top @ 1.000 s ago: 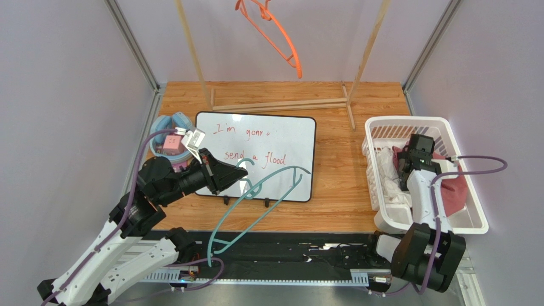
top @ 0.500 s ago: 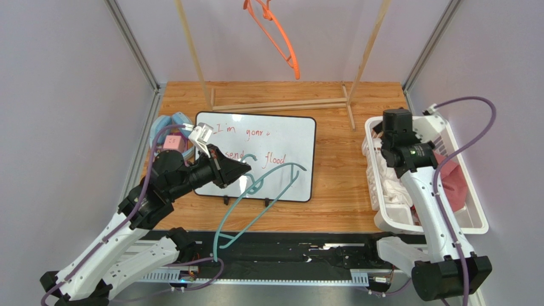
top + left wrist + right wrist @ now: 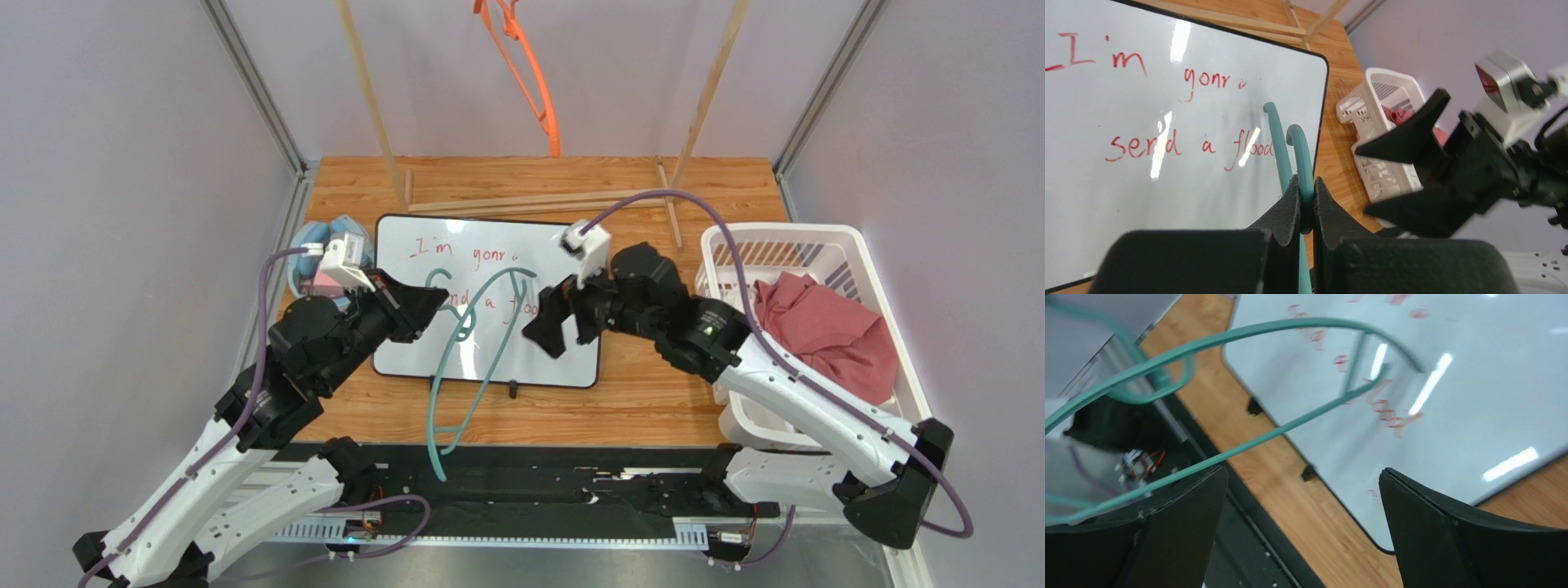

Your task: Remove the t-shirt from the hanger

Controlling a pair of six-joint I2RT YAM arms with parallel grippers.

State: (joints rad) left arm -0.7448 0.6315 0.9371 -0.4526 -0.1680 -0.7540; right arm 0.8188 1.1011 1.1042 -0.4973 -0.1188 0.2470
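Observation:
My right gripper should swing around and grab the hanger's near end (image 3: 437, 466) to free the hanger's hook, because my left gripper is pinching the teal hanger's neck (image 3: 1304, 171) below the hook.
The bare teal hanger (image 3: 429, 417) hangs from my left gripper (image 3: 436, 304), which is shut on its neck just below the hook, above the whiteboard. In the left wrist view the pads pinch the teal wire (image 3: 1306, 184). The red t-shirt (image 3: 822, 331) lies crumpled in the white basket (image 3: 785, 233) at the right, off the hanger. My right gripper (image 3: 555, 321) is open and empty over the whiteboard's right part, close to the hanger. In the right wrist view its jaws stand wide apart, and the teal hanger (image 3: 1290, 331) runs across in front.
A whiteboard (image 3: 491, 263) with red writing lies mid-table. An orange hanger (image 3: 528, 74) hangs on the wooden rack (image 3: 540, 200) at the back. Blue headphones with a pink cube (image 3: 325, 272) sit at the left. White cloth lies along the basket's left side.
My right arm has swung left out of the basket to the whiteboard, leaving the t-shirt in the basket. My left gripper has turned the teal hanger more upright and shifted it back.

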